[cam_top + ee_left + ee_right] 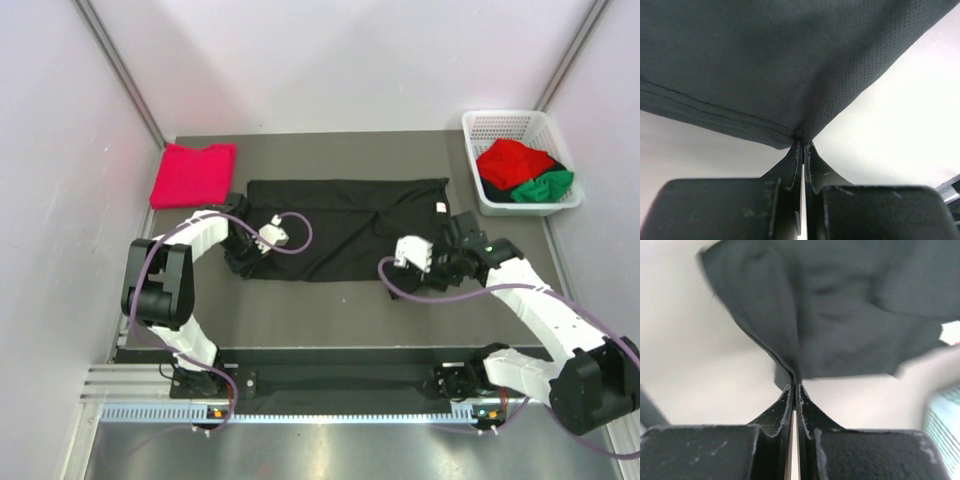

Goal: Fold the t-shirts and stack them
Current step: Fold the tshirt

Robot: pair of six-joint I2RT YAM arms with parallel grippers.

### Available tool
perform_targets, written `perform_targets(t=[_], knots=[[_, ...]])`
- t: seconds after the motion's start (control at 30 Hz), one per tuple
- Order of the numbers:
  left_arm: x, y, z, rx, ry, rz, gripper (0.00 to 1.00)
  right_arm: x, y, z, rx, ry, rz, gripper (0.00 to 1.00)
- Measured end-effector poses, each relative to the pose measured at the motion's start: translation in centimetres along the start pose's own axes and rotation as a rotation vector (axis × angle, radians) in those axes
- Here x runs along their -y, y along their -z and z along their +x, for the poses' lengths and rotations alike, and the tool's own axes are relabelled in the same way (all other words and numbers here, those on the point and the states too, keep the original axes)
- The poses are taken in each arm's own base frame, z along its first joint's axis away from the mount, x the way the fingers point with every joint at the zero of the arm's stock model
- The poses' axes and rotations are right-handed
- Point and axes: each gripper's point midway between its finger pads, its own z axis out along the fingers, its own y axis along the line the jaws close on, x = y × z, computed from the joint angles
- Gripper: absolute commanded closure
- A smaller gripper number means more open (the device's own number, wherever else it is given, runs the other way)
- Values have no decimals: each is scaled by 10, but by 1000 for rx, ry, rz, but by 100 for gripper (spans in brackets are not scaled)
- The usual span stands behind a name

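I keep carrying the edge of the t-shirt with my right gripper until it lies next to the white tag (441, 207), because my grippers are pinching both ends of the black t-shirt's near edge (332, 280).
A black t-shirt (340, 225) lies spread across the middle of the dark mat. My left gripper (248, 255) is shut on its left hemmed edge. In the left wrist view the cloth (765, 60) rises from the closed fingertips of that gripper (803, 142). My right gripper (432, 240) is shut on the shirt's right side. In the right wrist view the pinched cloth (840, 315) hangs in folds above that gripper (794, 385). The white tag (950, 332) shows at the right. A folded crimson-pink t-shirt (193, 173) lies at the far left.
A white mesh basket (470, 125) stands at the far right. It holds a bright red tee (512, 160), a green tee (548, 186) and some black cloth. The basket's edge also shows in the right wrist view (945, 412). Pale walls close in both sides.
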Motion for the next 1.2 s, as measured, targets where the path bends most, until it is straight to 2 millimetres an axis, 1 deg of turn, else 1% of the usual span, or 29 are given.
perform_targets(t=[0.13, 0.23, 0.3, 0.37, 0.57, 0.67, 0.8, 0.9, 1.07, 1.2], knots=[[-12, 13, -11, 12, -30, -29, 100, 49, 30, -3, 24, -71, 141, 100], [-25, 26, -26, 35, -55, -61, 100, 79, 47, -6, 39, -101, 215, 100], [-35, 34, -37, 53, -68, -82, 100, 92, 51, -9, 45, -108, 242, 100], [-45, 44, -48, 69, -83, -100, 100, 101, 51, -11, 50, -109, 253, 100], [-68, 60, -71, 92, -109, -147, 100, 122, 44, -13, 47, -116, 260, 100], [-81, 62, -79, 89, -114, -167, 100, 142, 41, -15, 47, -124, 277, 100], [-99, 55, -90, 79, -111, -178, 100, 175, 30, -19, 44, -132, 307, 100], [-113, 44, -95, 63, -97, -182, 100, 200, 16, -20, 38, -147, 314, 100], [-135, 32, -99, 51, -72, -193, 100, 232, -10, -19, 22, -166, 309, 100], [-148, 29, -100, 45, -56, -207, 100, 254, -28, -21, 21, -172, 310, 100]])
